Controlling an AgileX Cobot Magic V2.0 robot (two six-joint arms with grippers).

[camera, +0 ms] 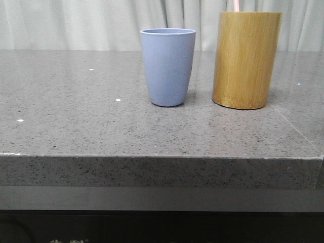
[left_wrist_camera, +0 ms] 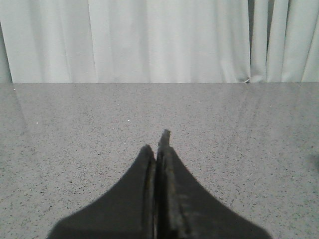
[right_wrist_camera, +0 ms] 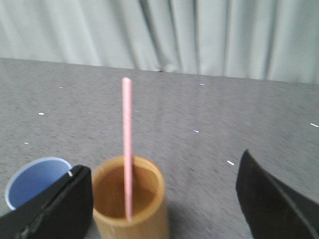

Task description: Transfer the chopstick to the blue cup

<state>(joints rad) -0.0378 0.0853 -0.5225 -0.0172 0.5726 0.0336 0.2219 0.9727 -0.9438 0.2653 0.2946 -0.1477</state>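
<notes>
The chopstick [camera: 236,5] is standing in the bamboo holder, away from my left gripper, so my right gripper needs to lift it clear and lower it into the blue cup [camera: 168,32].
The blue cup [camera: 168,67] stands upright on the grey stone table, left of the taller bamboo holder [camera: 246,59]. A pale pink chopstick [camera: 236,5] rises from the holder, only a short piece above the rim showing. In the right wrist view the chopstick [right_wrist_camera: 127,144] stands inside the bamboo holder [right_wrist_camera: 130,199], with the blue cup [right_wrist_camera: 36,179] beside it. My right gripper [right_wrist_camera: 164,174] is open above the holder, its fingers [right_wrist_camera: 55,209] wide apart and touching nothing. My left gripper [left_wrist_camera: 158,144] is shut and empty over bare table. Neither gripper shows in the front view.
The grey speckled table [camera: 76,116] ends in a front edge [camera: 152,157] close to the camera. A pale curtain [camera: 76,23] hangs behind the table. A seam [camera: 296,129] crosses the tabletop at the right.
</notes>
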